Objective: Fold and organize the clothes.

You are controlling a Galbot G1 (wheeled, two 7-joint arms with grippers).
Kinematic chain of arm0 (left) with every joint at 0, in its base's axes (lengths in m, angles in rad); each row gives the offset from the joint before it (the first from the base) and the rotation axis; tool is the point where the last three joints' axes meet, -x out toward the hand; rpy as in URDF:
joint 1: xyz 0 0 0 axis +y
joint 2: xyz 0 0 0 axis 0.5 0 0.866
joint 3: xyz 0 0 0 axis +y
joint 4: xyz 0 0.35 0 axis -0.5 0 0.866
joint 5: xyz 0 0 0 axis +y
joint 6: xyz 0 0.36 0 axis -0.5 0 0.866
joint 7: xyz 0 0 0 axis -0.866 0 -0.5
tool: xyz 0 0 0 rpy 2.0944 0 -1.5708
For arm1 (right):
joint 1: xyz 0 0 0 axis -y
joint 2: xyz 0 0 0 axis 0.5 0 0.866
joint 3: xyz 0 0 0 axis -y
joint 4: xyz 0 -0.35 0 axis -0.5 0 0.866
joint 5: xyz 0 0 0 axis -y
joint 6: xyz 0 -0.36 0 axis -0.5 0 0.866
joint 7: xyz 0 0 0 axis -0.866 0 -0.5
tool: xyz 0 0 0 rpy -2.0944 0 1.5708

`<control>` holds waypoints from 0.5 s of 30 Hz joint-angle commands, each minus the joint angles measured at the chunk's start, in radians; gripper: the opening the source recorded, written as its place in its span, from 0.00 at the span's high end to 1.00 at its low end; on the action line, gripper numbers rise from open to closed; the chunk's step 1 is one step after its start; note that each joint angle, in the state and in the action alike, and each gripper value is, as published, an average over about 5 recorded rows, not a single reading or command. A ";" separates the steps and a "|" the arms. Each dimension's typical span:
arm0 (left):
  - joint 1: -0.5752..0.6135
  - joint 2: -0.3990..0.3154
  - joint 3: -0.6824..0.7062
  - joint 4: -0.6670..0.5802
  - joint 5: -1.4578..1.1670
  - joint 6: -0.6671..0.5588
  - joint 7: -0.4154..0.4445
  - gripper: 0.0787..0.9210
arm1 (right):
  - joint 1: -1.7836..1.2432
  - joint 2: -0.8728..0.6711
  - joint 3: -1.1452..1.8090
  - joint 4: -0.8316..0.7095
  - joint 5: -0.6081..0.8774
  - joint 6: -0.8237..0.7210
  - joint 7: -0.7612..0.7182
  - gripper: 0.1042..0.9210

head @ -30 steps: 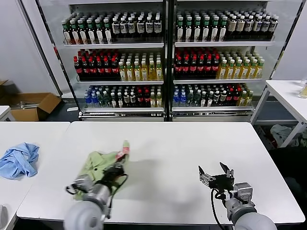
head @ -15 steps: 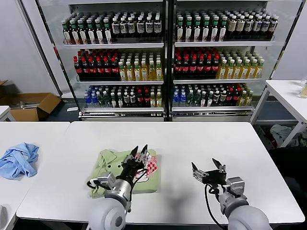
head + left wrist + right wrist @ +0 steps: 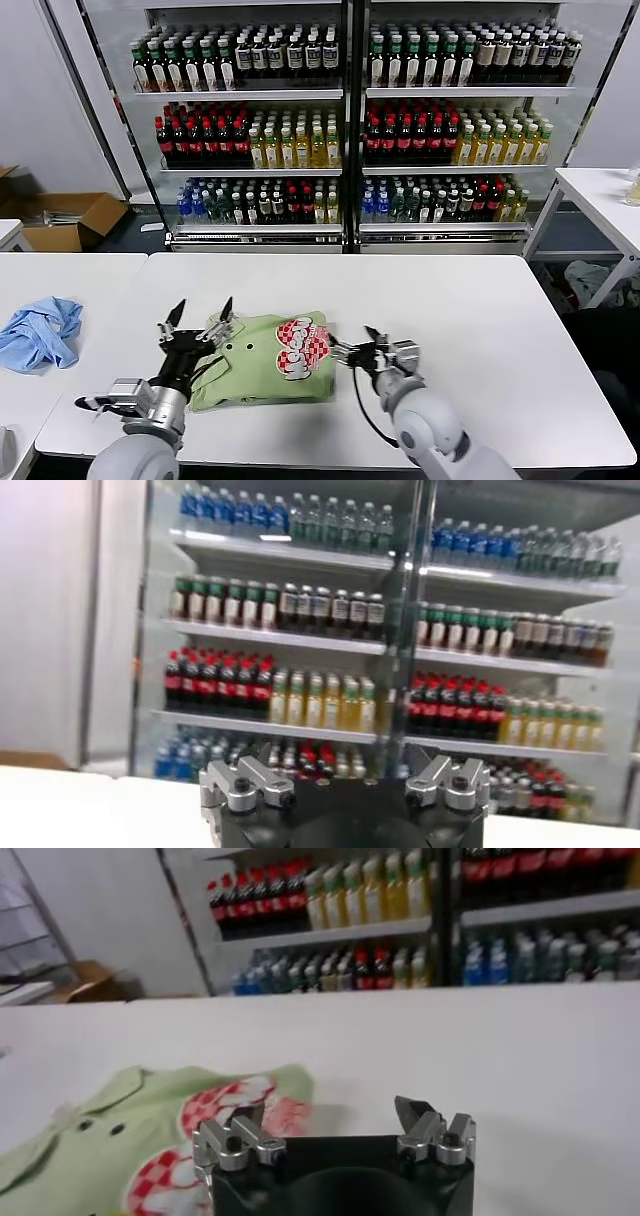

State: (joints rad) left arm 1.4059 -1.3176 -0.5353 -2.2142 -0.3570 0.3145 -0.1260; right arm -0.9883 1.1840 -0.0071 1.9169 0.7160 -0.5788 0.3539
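Note:
I should pinch the checkered print's edge (image 3: pixel 328 364) with my right gripper and drag the shirt to the middle of the table, because the folded polo shirt (image 3: pixel 258 362) lies off-centre toward my left gripper.
The light green polo shirt (image 3: pixel 255 368) lies folded flat on the white table (image 3: pixel 480 330), collar to the left and red-and-white checkered print (image 3: pixel 303 350) to the right. My left gripper (image 3: pixel 202 312) is open and empty, raised over the shirt's collar end and pointing up at the shelves; the shirt is out of the left wrist view, where the gripper (image 3: pixel 345 772) shows wide open. My right gripper (image 3: pixel 356 350) is open and empty, just off the shirt's right edge. In the right wrist view the shirt (image 3: pixel 120 1133) lies beside one side of the open gripper (image 3: pixel 330 1116).
A crumpled light blue garment (image 3: pixel 40 335) lies on the neighbouring table at the left. Glass-fronted coolers full of bottles (image 3: pixel 340 120) stand behind the table. A cardboard box (image 3: pixel 70 220) sits on the floor at the far left. Another table (image 3: pixel 600 195) stands at the right.
The shirt went from bunched in my left gripper to lying flat. My left gripper let go and drew back left and up. My right gripper moved left to the shirt's right edge.

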 commanded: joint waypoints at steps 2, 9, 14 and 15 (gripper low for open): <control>0.071 0.037 -0.093 -0.028 0.082 -0.023 0.030 0.12 | 0.144 0.084 -0.172 -0.207 0.117 -0.001 0.029 0.12; 0.068 0.037 -0.097 -0.013 0.094 -0.012 0.027 0.12 | 0.123 0.081 -0.160 -0.193 0.195 0.000 0.055 0.21; 0.072 0.037 -0.104 -0.013 0.094 -0.010 0.024 0.12 | 0.123 0.088 -0.158 -0.211 0.200 0.000 0.055 0.39; 0.072 0.037 -0.106 -0.013 0.095 -0.009 0.023 0.12 | 0.122 0.089 -0.158 -0.211 0.200 0.001 0.055 0.42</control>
State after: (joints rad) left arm 1.4580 -1.2915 -0.6141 -2.2202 -0.2823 0.3073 -0.1076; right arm -0.8940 1.2490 -0.1240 1.7614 0.8537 -0.5773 0.3927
